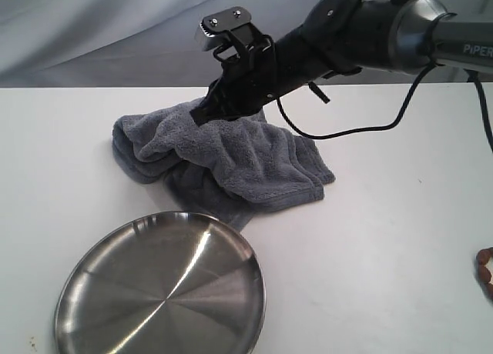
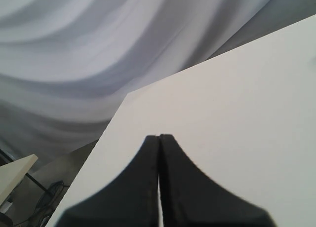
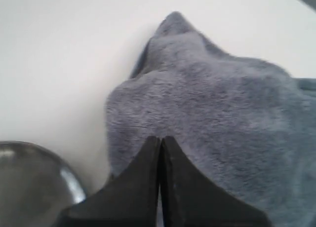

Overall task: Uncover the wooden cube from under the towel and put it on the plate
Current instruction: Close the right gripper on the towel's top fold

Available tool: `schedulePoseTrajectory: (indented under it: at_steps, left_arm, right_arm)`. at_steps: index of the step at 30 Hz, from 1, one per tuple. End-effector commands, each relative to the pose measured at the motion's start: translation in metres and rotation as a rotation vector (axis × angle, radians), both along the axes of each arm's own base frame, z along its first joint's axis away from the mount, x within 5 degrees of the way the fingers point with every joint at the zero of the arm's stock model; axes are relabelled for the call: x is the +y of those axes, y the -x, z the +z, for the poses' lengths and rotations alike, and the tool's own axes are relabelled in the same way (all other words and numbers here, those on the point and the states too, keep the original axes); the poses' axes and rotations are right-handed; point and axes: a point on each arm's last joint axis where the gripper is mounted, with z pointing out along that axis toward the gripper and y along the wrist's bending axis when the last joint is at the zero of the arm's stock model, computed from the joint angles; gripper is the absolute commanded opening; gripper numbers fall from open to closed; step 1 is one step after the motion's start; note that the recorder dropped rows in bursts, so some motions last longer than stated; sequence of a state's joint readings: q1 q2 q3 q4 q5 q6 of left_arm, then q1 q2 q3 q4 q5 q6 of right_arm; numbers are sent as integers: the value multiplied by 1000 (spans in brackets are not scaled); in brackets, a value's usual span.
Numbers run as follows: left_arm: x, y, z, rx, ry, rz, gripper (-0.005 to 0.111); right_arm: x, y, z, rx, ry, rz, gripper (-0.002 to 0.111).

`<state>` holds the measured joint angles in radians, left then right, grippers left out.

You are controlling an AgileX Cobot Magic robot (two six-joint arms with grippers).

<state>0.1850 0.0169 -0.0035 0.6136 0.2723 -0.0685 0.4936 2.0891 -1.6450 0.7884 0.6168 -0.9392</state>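
Note:
I expect that when I lift the grey-blue towel (image 1: 258,158), it will hang in limp folds and leave the wooden cube standing, because the towel's loose edges drape around a hump (image 1: 192,135).
The grey-blue towel (image 1: 231,158) lies bunched in a mound on the white table (image 1: 385,215), and the wooden cube is hidden, nowhere in view. My right gripper (image 1: 202,114) reaches in from the right and is shut, its tips in the air above the towel. In the right wrist view the shut gripper (image 3: 160,138) points over the fluffy towel (image 3: 212,103), with no cloth visible between the fingers. The steel plate (image 1: 162,285) sits in front of the towel, its rim (image 3: 29,182) also in the wrist view. My left gripper (image 2: 159,136) is shut over bare table.
A small brown object (image 1: 485,271) pokes in at the table's right edge. Grey drapery (image 1: 115,31) hangs behind the table. The left wrist view shows a table corner (image 2: 126,94) and the floor beyond it. A black cable (image 1: 354,127) loops below the right arm.

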Motion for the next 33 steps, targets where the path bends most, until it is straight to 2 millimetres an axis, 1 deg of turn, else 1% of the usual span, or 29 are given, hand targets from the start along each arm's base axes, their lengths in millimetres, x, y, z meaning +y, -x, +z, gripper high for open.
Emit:
schedulePoseTrajectory:
  at_steps: [1, 6, 10, 16, 18, 19, 21, 22, 25, 26, 27, 33]
  left_arm:
    - [0, 0, -1, -9, 9, 0, 1]
    - [0, 0, -1, -9, 9, 0, 1]
    - [0, 0, -1, -9, 9, 0, 1]
    - [0, 0, -1, -9, 9, 0, 1]
    - [0, 0, -1, -9, 9, 0, 1]
    - [0, 0, -1, -9, 9, 0, 1]
    - [0, 0, -1, -9, 9, 0, 1]
    - [0, 0, -1, -9, 9, 0, 1]
    - [0, 0, -1, -9, 9, 0, 1]
    - [0, 0, -1, -9, 9, 0, 1]
    - [0, 0, -1, -9, 9, 0, 1]
    - [0, 0, -1, -9, 9, 0, 1]
  right_arm:
    - [-13, -7, 6, -162, 174, 28, 0]
    - [-26, -8, -1, -147, 334, 0, 0]
    - [-26, -4, -3, -89, 332, 9, 0]
    - [-25, -3, -3, -91, 338, 16, 0]
    - [-25, -3, -3, -93, 342, 18, 5]
    - [-25, -3, -3, -93, 342, 18, 10]
    - [-26, -3, -3, -97, 347, 21, 27]
    - [-26, -3, -3, -101, 353, 23, 40]
    - [-27, -4, -3, -120, 373, 40, 89]
    - [-27, -4, -3, -120, 373, 40, 103]
    - [-27, -4, -3, -120, 373, 40, 105]
    - [-25, -3, -3, -96, 342, 29, 105]
